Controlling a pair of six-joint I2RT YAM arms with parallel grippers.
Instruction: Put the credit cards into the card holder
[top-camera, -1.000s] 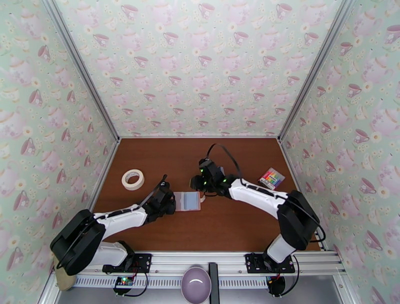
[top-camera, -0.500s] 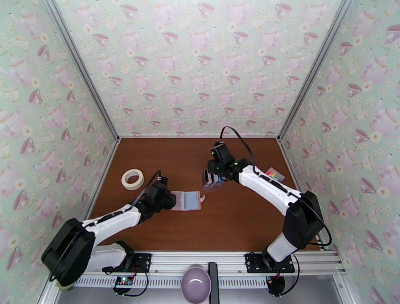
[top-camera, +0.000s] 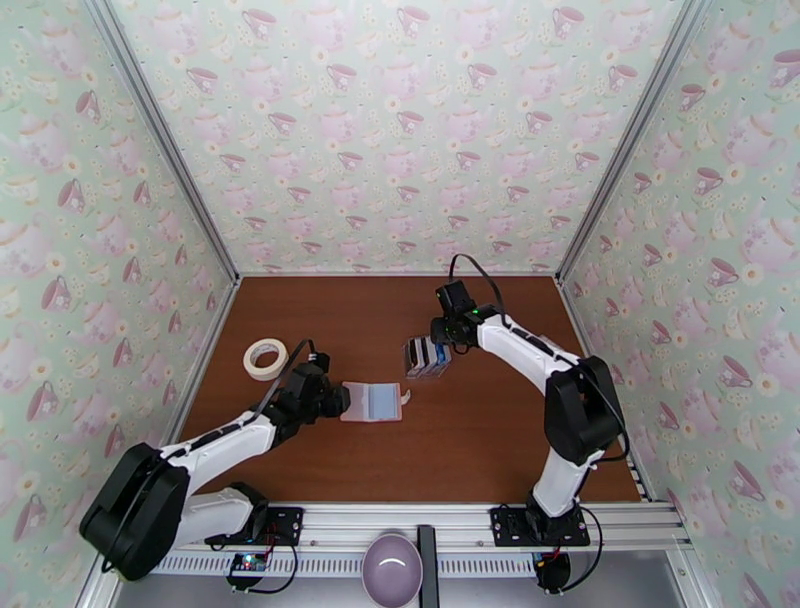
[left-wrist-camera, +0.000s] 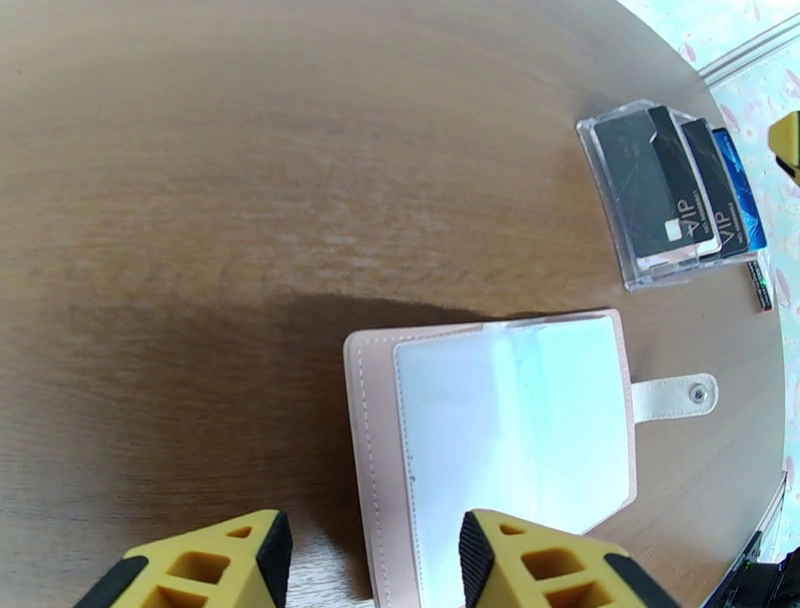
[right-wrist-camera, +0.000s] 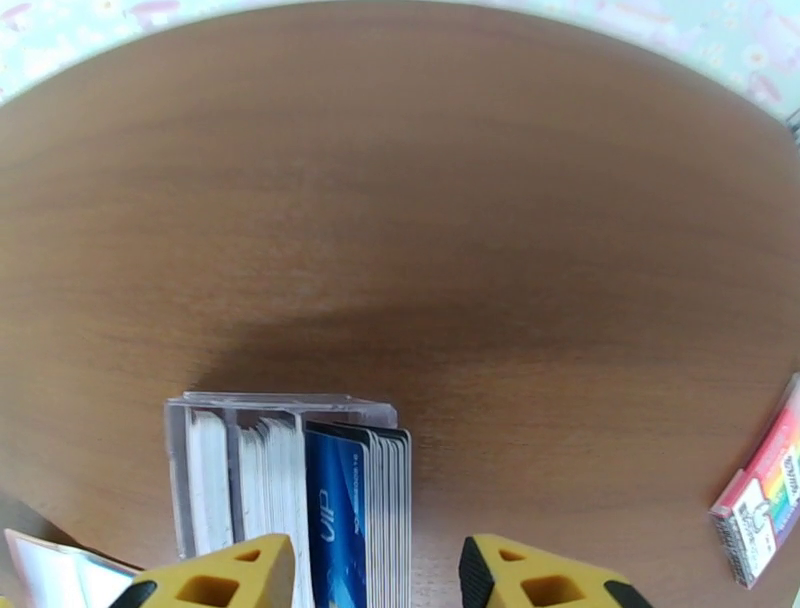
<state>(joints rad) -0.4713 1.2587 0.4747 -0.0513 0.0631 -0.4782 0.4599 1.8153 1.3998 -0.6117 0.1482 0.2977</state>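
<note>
I should keep lowering my right gripper, as its open fingers line up across the stack with the blue credit card, until they reach its sides, and then close them.
The card holder (top-camera: 372, 402) lies open and flat mid-table, pale pink outside and pale blue inside, its snap tab (left-wrist-camera: 675, 395) pointing right. My left gripper (top-camera: 338, 400) is open at its left edge; in the left wrist view that edge of the card holder (left-wrist-camera: 500, 420) lies between the yellow fingertips (left-wrist-camera: 205, 565) of the left gripper (left-wrist-camera: 365, 570). The credit cards (top-camera: 427, 357) stand in a clear stand just beyond the holder. My right gripper (top-camera: 444, 343) hovers open behind them, and the blue and white credit cards (right-wrist-camera: 340, 500) sit just ahead of the right gripper (right-wrist-camera: 375, 580).
A roll of masking tape (top-camera: 266, 359) lies at the left of the table. A rainbow-striped block (right-wrist-camera: 765, 500) sits to the right of the cards. A purple bowl (top-camera: 392, 570) rests below the front rail. Patterned walls close in three sides.
The right arm has swung from over the cards to their far right side, uncovering the stand. The left arm has drawn back slightly to the left. The holder stays put.
</note>
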